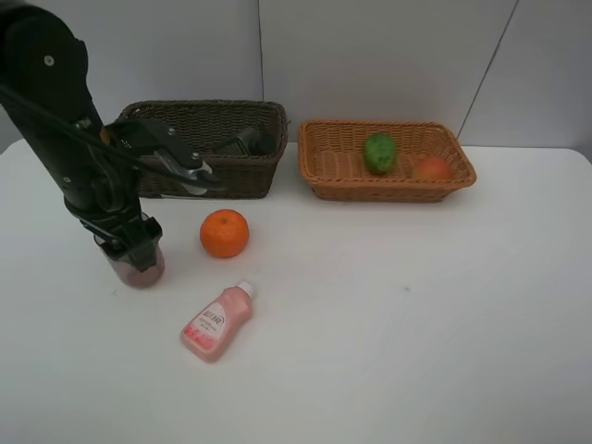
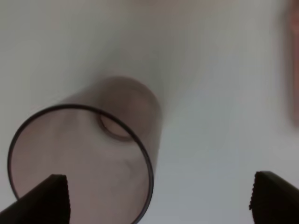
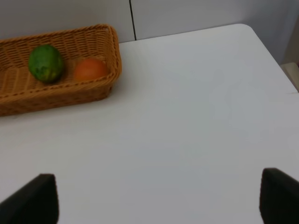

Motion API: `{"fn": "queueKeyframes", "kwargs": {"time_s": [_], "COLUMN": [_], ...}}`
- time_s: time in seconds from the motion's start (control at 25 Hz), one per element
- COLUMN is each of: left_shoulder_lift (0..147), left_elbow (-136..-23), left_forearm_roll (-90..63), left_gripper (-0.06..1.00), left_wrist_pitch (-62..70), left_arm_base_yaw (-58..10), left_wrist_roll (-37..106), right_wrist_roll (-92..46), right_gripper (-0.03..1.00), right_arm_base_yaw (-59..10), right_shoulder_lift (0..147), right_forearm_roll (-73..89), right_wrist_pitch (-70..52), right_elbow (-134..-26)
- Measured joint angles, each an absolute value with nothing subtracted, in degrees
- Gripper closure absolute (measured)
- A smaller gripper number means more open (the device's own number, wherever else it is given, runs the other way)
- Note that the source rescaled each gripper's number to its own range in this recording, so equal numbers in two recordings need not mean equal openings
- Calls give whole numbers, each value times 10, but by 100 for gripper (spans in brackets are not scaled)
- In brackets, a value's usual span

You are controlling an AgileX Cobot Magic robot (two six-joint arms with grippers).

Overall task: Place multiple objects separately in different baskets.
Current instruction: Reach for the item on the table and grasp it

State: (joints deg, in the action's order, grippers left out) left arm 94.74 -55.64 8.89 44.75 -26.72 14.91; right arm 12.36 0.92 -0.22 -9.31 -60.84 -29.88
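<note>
With one finger over the mauve cup's opening [image 2: 91,156] and the other outside the cup's rim, my left gripper keeps lowering until both straddle the cup's side [image 2: 151,177], then close.
The mauve cup [image 1: 141,266] stands upright on the white table at the left, and my left gripper [image 1: 131,246] hangs open right over it. In the left wrist view one fingertip [image 2: 46,198] sits in front of the cup's [image 2: 88,154] mouth and the other stands far off to the side; nothing is gripped. An orange [image 1: 225,232] and a pink bottle [image 1: 216,321] lie loose nearby. The dark basket [image 1: 176,176] holds a dark grey bottle [image 1: 248,141]. In the tan basket [image 1: 324,166] lie a green fruit [image 1: 379,152] and a red-orange fruit [image 1: 432,167]. My right gripper [image 3: 154,200] is open over bare table.
The two baskets stand side by side at the back, near the wall. The right wrist view shows the tan basket [image 3: 70,91] with both fruits and the table's far corner [image 3: 247,28]. The left arm's dark links rise over the table's left side.
</note>
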Motion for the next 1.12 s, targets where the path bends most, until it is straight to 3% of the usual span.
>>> {"fn": "queueKeyframes", "kwargs": {"time_s": [1.12], "left_shoulder_lift": [1047], "left_elbow": [-557], "left_forearm_roll": [87], "left_gripper": [-6], "left_wrist_pitch": [342], "left_arm_base_yaw": [-269], "left_wrist_roll": [151], "right_wrist_roll": [124], "right_gripper": [9], "right_arm_base_yaw": [9], "right_shoulder_lift": [-2], "right_forearm_roll": [-94], "right_wrist_pitch": [-608], "right_elbow": [-299]}}
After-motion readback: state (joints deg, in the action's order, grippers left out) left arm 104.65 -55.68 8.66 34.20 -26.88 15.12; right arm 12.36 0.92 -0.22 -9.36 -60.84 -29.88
